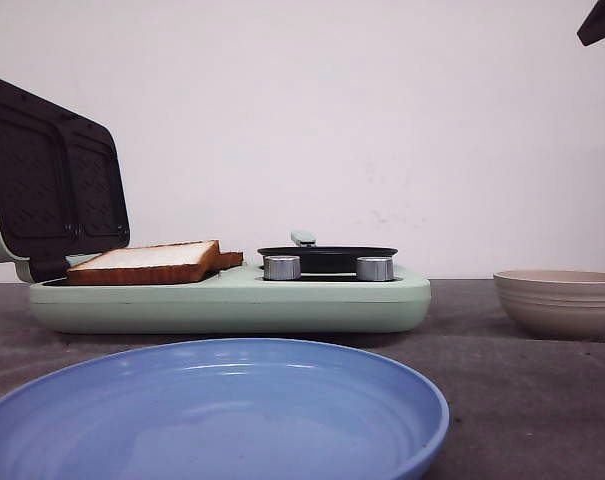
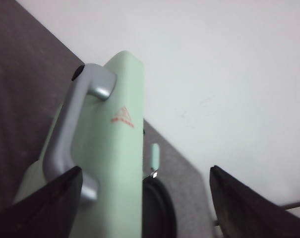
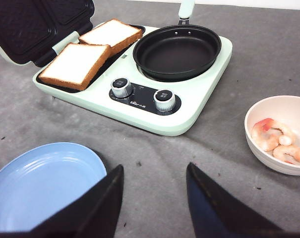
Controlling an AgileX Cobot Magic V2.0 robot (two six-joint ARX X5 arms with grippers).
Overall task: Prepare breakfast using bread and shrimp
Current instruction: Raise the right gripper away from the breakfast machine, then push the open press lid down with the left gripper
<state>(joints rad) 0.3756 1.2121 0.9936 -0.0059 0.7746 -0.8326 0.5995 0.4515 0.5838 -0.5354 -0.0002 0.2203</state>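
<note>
The grey handle [image 2: 76, 99] stands clear of the lid, with my left gripper's open fingers facing across the handle's bar [image 2: 64, 131]. I should keep moving closer until they straddle it.
Two slices of bread [image 3: 78, 64] [image 3: 111, 33] lie side by side on the open sandwich plate of a pale green breakfast maker [image 3: 189, 106]; the front view shows them edge-on [image 1: 152, 262]. Several shrimp [image 3: 277, 140] lie in a beige bowl [image 3: 254, 141] to the maker's right. My right gripper [image 3: 154, 171] is open and empty, high above the table in front of the maker. My left gripper [image 2: 145, 173] is open and empty, behind the raised lid [image 2: 117, 163], near its grey handle [image 2: 65, 139].
A black frying pan [image 3: 178, 49] sits on the maker's right half, behind two silver knobs [image 3: 122, 86]. A blue plate [image 3: 38, 183] lies at the table's front. The lid [image 1: 52, 180] stands open at the left. The bowl shows at the right in the front view [image 1: 562, 300].
</note>
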